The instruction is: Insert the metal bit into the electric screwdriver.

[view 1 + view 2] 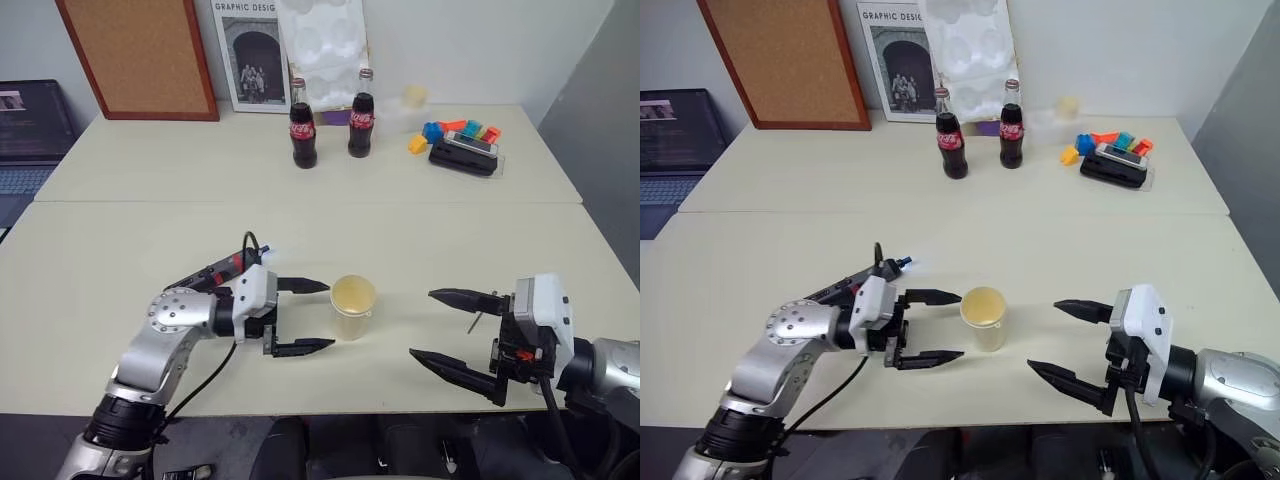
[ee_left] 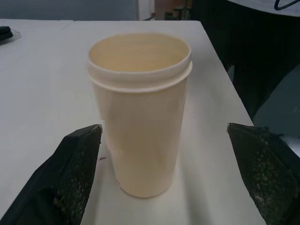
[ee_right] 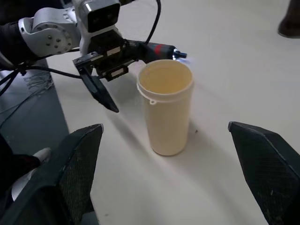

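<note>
The cream plastic cup's hollow opening has a thin rim (image 2: 140, 72) around it. The cup's side (image 1: 351, 326) will keep its shape when I grip the cup and carry it.
The electric screwdriver (image 1: 222, 269) lies on the table behind my left wrist, black with a red band, its tip light (image 3: 180, 55) glowing blue. My left gripper (image 1: 330, 315) is open, its fingers level and pointing at a cream plastic cup (image 1: 353, 305) just in front of them, with nothing held. To the right of the cup, my right gripper (image 1: 421, 323) is open and empty, pointing towards it. A thin grey rod that looks like the metal bit (image 1: 472, 321) lies on the table just in front of the right gripper's upper finger, between the two fingers.
Two cola bottles (image 1: 303, 125) stand at the back of the far table. A black case (image 1: 464, 155) and coloured blocks (image 1: 470, 130) sit at the back right. A corkboard (image 1: 140, 55) and a poster (image 1: 252, 55) lean on the wall. The table's front edge runs close under both grippers.
</note>
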Controlling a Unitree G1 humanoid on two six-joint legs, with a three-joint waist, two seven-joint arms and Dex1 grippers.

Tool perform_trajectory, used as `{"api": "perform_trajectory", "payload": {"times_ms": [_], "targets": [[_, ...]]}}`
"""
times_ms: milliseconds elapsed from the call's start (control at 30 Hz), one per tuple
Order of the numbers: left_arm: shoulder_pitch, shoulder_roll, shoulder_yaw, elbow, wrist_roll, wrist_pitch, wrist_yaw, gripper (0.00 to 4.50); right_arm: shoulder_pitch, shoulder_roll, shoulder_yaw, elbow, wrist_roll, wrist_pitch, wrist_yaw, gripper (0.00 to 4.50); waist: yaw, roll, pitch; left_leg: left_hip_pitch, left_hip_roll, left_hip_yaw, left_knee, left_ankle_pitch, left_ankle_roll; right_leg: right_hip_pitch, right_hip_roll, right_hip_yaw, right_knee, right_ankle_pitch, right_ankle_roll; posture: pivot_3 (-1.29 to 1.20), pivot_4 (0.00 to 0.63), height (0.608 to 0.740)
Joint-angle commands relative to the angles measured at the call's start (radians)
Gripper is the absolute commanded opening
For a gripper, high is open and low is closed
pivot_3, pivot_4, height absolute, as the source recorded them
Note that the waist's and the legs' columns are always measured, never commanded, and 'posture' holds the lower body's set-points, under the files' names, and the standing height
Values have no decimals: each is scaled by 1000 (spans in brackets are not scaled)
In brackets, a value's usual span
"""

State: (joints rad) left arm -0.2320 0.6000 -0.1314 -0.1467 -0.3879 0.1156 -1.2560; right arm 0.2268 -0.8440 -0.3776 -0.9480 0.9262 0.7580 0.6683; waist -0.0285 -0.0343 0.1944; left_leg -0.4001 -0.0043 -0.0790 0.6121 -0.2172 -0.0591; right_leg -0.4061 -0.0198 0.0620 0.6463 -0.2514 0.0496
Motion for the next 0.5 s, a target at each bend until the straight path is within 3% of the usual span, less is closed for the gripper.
{"api": "perform_trajectory", "payload": {"times_ms": [33,500], "targets": [[-39,-39,-29,41,27,-50,10,4458,34,-13,-58,-56,30,-20,-11,4500,1,1,0,0,0,0,0,0,0,0,0,0,0,0,0,0,150,740],[-103,-152,-90,179,95,-118,38,4458,113,-31,-61,-99,70,-71,-100,4500,0,0,0,0,-1,0,3,0,0,1,0,0,1,1,2,0,150,740]]}}
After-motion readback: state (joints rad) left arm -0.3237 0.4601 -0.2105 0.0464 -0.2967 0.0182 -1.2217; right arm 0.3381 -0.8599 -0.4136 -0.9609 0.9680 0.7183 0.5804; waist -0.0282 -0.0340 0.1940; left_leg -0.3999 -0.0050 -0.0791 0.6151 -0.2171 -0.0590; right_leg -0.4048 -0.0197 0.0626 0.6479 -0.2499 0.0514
